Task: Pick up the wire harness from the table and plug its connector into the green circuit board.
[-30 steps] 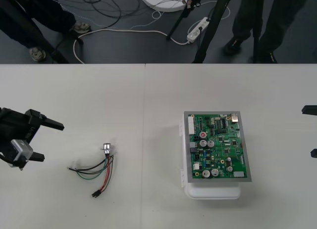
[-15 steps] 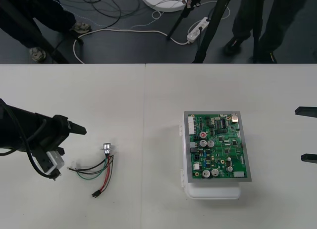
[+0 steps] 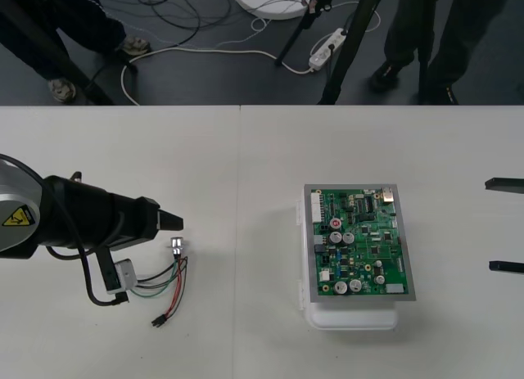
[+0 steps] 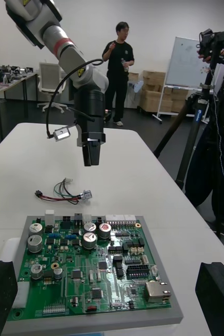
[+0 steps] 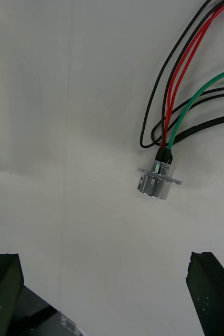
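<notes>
The green wire [image 5: 196, 96] curves smoothly out of the metal socket, so I expect the wires [image 3: 177, 287] to keep their fanned curves near it when I lift the socket.
The wire harness [image 3: 164, 279] lies flat on the table left of centre. Its metal socket [image 3: 177, 245] is at the far end and its black plug [image 3: 159, 320] at the near end. My left gripper [image 3: 165, 224] hovers just above the socket, apart from it. In the left wrist view its fingers [image 5: 4, 286] stand wide open, with the socket [image 5: 157, 181] and the wires [image 5: 188, 79] ahead of them. The green circuit board [image 3: 360, 244] sits on its white base [image 3: 352, 318] right of centre. My right gripper [image 3: 505, 225] waits open at the right edge, facing the board [image 4: 91, 262].
In the right wrist view the left gripper [image 4: 91, 152] hangs over the harness [image 4: 64, 191], which lies beyond the board. Bare table separates the harness from the board. A seam in the tabletop [image 3: 238, 166] runs front to back.
My left arm has swung in from the left edge to the right and now hangs over the harness socket. The right gripper has edged slightly inward. The harness has not moved.
</notes>
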Controlling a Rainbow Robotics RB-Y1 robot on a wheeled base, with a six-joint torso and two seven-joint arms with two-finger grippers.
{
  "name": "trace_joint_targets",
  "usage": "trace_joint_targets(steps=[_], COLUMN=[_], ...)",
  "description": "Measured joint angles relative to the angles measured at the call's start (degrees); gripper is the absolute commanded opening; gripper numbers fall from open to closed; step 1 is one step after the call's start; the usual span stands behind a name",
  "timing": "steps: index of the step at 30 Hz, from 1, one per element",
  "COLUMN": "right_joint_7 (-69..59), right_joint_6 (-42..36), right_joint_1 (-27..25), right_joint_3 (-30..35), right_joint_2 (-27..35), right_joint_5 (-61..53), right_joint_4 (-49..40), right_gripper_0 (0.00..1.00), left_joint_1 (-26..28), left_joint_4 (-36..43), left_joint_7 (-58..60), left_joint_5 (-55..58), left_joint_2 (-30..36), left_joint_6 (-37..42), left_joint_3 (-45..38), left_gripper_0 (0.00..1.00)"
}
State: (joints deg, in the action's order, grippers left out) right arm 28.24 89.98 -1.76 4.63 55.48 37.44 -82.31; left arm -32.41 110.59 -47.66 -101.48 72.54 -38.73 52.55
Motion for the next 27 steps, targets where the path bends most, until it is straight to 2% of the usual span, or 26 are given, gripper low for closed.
trace_joint_targets(steps=[8, 17, 21, 27], right_joint_7=[7.07, 7.38, 10.73, 12.43], right_joint_6=[0.00, -0.01, -0.01, -0.01], right_joint_1=[0.25, 3.41, 4.88, 8.01], right_joint_3=[-5.43, -11.35, -13.41, -19.51], right_joint_2=[1.85, 5.62, 6.90, 8.74], right_joint_5=[-2.68, -3.85, -4.78, -9.49], right_joint_4=[0.00, 0.73, 1.66, 5.35], right_gripper_0=[1.00, 1.00, 1.00, 1.00], left_joint_1=[-4.28, -4.45, -4.47, -4.62], left_joint_4=[-1.91, -6.18, -8.08, -11.12], left_joint_7=[-1.79, -8.46, -12.69, -12.74], left_joint_5=[-4.59, -6.86, -7.07, -7.43], left_joint_2=[-0.35, -2.55, -3.08, -4.10], left_joint_6=[4.40, 8.26, 12.16, 19.34], left_joint_3=[5.11, 7.57, 10.92, 16.59], left_gripper_0=[0.87, 0.87, 0.87, 0.87])
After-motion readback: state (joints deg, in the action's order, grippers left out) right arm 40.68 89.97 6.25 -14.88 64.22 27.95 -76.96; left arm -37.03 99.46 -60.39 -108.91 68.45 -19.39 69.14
